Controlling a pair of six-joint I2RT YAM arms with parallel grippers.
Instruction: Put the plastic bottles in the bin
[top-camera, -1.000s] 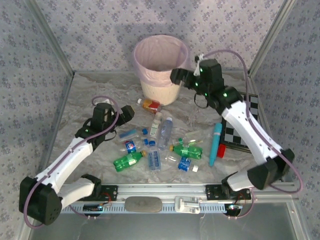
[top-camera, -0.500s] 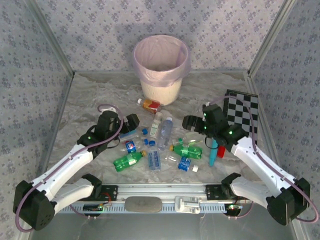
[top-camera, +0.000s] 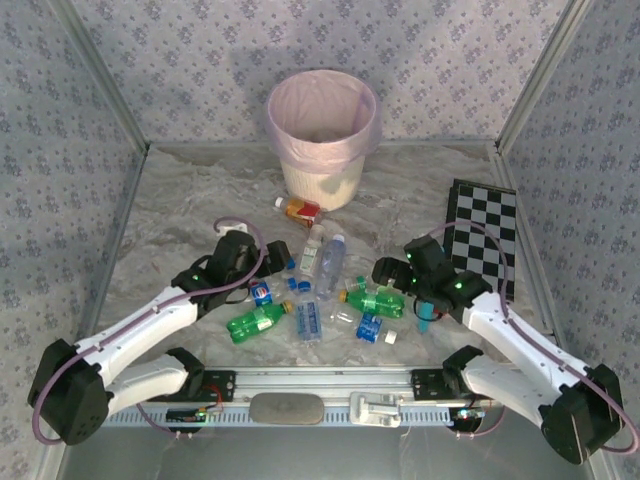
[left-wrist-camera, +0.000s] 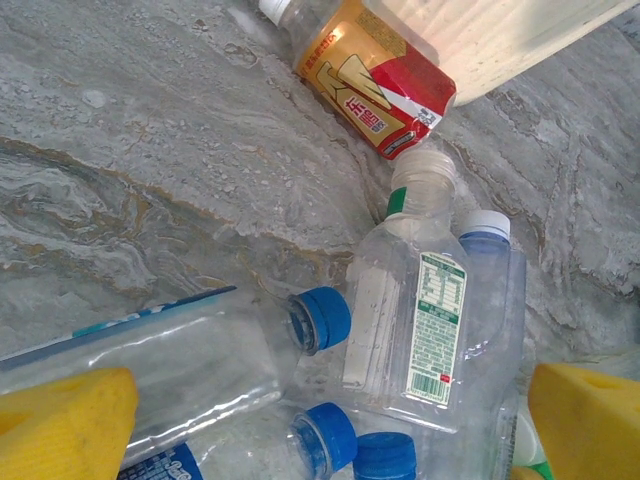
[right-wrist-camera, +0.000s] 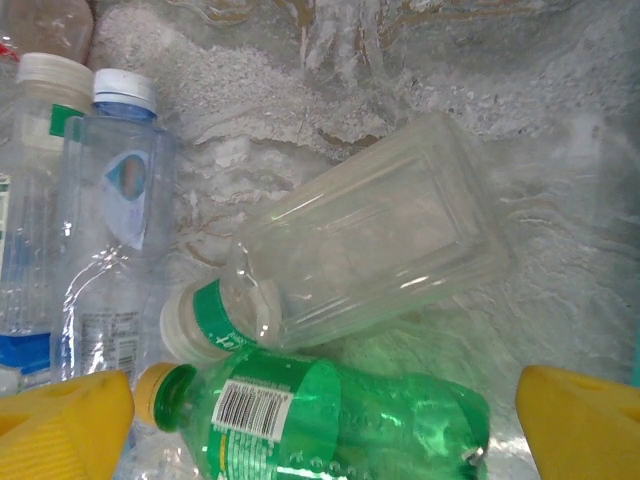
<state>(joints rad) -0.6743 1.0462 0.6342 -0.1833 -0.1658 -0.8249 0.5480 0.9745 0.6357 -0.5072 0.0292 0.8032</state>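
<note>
The clear squarish bottle's body (right-wrist-camera: 350, 243) lies free beyond the green bottle, so my right gripper should keep going forward and close near the squarish bottle's bottom end (right-wrist-camera: 462, 195).
Several plastic bottles lie in a heap mid-table, in front of the cream bin (top-camera: 345, 185) with its pink liner. My left gripper (top-camera: 274, 262) hangs open at the heap's left edge; in the left wrist view it (left-wrist-camera: 325, 440) spans a clear bottle with a blue cap (left-wrist-camera: 190, 365), beside a clear bottle with a green-and-white label (left-wrist-camera: 415, 320) and an orange-red labelled one (left-wrist-camera: 375, 65). My right gripper (top-camera: 386, 272) is open at the heap's right side. Its yellow fingers (right-wrist-camera: 65, 425) straddle a green bottle (right-wrist-camera: 340, 415), with a clear squarish bottle (right-wrist-camera: 370, 245) just beyond.
A black-and-white chequered board (top-camera: 485, 225) lies at the right. A turquoise stick (top-camera: 428, 315) pokes out under my right arm. Another green bottle (top-camera: 255, 322) lies front left of the heap. Patterned walls close in three sides.
My right arm has swung from beside the bin down to the heap's right side. My left gripper has moved right and down over the bottles. Both stayed open.
</note>
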